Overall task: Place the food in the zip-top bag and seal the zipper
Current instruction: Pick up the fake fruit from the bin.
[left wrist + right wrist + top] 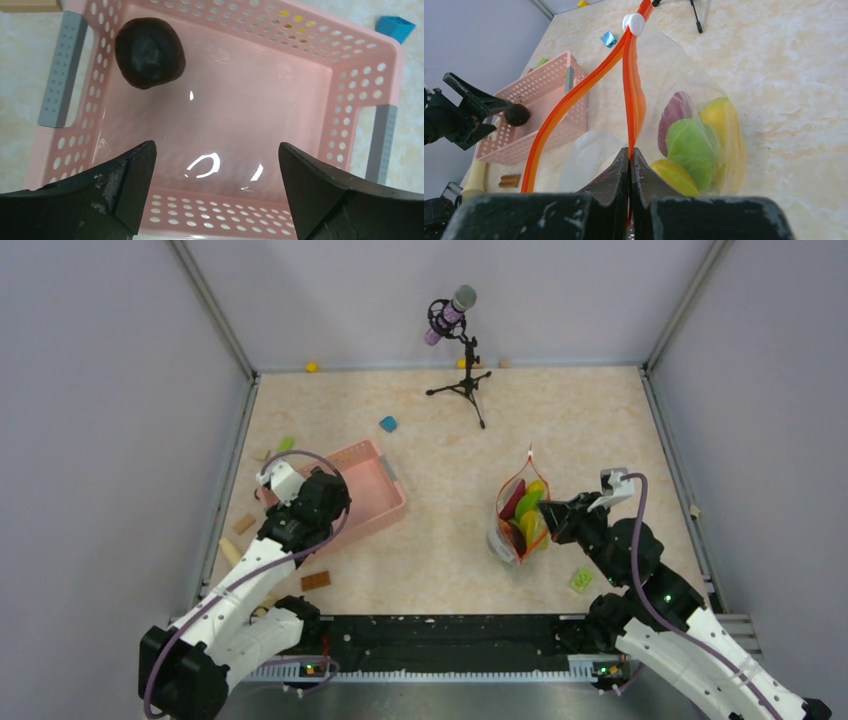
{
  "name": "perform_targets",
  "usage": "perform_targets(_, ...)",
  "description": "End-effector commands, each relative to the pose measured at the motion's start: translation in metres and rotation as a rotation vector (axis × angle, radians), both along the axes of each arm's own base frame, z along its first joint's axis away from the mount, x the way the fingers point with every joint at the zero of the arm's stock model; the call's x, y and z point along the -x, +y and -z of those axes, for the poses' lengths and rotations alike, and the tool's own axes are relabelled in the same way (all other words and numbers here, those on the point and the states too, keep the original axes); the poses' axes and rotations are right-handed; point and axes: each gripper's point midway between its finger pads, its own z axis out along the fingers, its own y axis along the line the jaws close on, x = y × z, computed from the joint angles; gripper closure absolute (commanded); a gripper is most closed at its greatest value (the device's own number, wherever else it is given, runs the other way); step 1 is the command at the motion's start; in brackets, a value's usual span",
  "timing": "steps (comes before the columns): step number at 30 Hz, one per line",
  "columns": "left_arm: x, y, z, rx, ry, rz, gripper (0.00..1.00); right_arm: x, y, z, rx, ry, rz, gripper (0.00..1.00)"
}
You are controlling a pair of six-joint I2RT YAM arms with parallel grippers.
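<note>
The left gripper's fingers are open wider than the lone brown piece [150,53] in the pink basket, so the robot should keep moving them toward it until they straddle its sides.
The clear zip-top bag [512,530] lies right of centre with its mouth held open. Inside it show maroon [676,111], green [691,145] and yellow [724,125] food pieces. My right gripper [630,150] is shut on one side of the orange-red zipper [631,95]; the white slider [634,23] sits at the far end. A dark brown round food piece [149,52] rests in the pink basket [367,55]. My left gripper [216,165] hangs open above the basket's floor, nothing between its fingers, the brown piece ahead to its left.
A microphone on a tripod [460,350] stands at the back centre. A blue block [388,424] lies behind the basket. Tan blocks [315,581] lie near the left arm. A green block [581,580] sits by the right arm. Walls enclose three sides.
</note>
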Motion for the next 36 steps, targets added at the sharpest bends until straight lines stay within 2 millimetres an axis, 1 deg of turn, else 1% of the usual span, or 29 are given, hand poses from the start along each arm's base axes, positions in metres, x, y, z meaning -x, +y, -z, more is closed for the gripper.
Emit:
perform_targets(1, -0.004, 0.02, 0.002, 0.01, -0.031, -0.139, 0.03, -0.005, 0.0, -0.003, -0.009, -0.016, 0.017, 1.0)
perform_targets(4, -0.005, 0.032, 0.002, 0.002, -0.054, -0.209, 0.03, -0.006, 0.002, 0.001, -0.001, -0.005, 0.015, 1.0)
perform_targets(9, -0.012, 0.054, 0.001, -0.001, -0.092, -0.311, 0.03, -0.005, 0.002, -0.001, -0.003, -0.009, 0.009, 1.0)
perform_targets(12, -0.024, 0.057, 0.002, 0.045, -0.131, -0.312, 0.03, -0.006, -0.001, -0.002, -0.004, -0.015, 0.025, 1.0)
perform_targets(16, -0.033, 0.062, 0.008, 0.06, -0.132, -0.313, 0.03, -0.005, -0.002, -0.005, -0.014, -0.024, 0.029, 1.0)
perform_targets(21, -0.041, 0.078, 0.025, 0.05, -0.085, -0.356, 0.03, -0.003, -0.001, -0.007, -0.019, -0.027, 0.015, 1.0)
perform_targets(28, -0.062, 0.083, 0.051, 0.12, -0.047, -0.367, 0.04, 0.002, 0.004, -0.01, -0.028, -0.029, -0.021, 1.0)
perform_targets(34, -0.068, 0.093, 0.069, 0.124, 0.01, -0.434, 0.04, 0.001, 0.003, -0.009, -0.026, -0.027, -0.013, 1.0)
perform_targets(36, -0.069, 0.094, 0.071, 0.123, 0.013, -0.443, 0.04, -0.002, 0.0, -0.006, -0.02, -0.025, 0.005, 1.0)
